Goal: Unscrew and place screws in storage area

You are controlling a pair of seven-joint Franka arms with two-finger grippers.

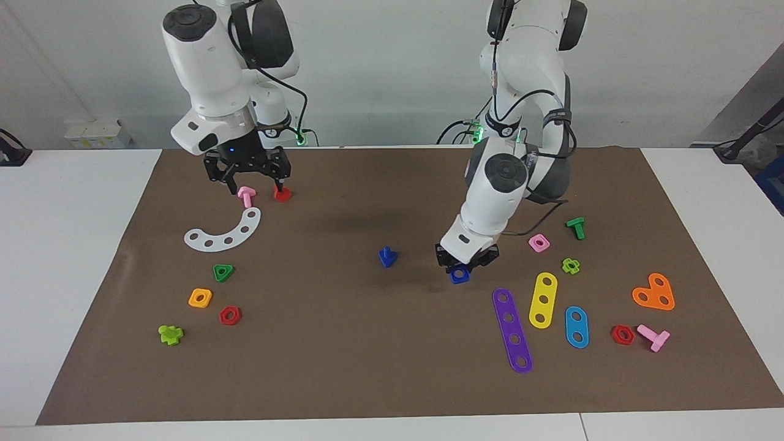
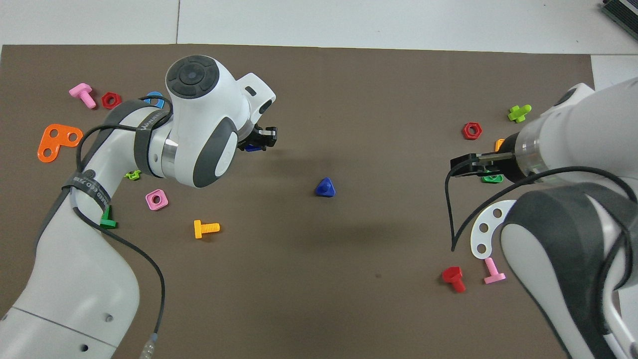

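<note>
The screw's head [image 2: 325, 187] is triangular with straight edges [image 2: 324, 195], so the screw should stay put when I set it down.
The dark-blue screw [image 1: 387, 257] stands on its triangular head, stem up, in the middle of the brown paper mat [image 1: 367, 367]; it also shows in the overhead view [image 2: 325, 187] on the mat [image 2: 349, 299]. Neither gripper touches it. My left gripper [image 1: 465, 264] is low over the mat, beside the screw toward the left arm's end, and is shut on a blue square nut [image 1: 459, 277] that is held a little above the mat. The overhead view shows this gripper [image 2: 260, 139] with the nut [image 2: 251, 147] peeking out under it. My right gripper [image 1: 256, 182] waits open and empty near its base [image 2: 461, 167].
A pink bolt [image 1: 246, 196], a red bolt [image 1: 282, 195] and a white curved strip [image 1: 225, 233] lie under the right gripper. Purple [image 1: 512, 331], yellow [image 1: 542, 299] and blue [image 1: 576, 326] strips, an orange heart plate [image 1: 654, 293] and several nuts and bolts lie toward the left arm's end.
</note>
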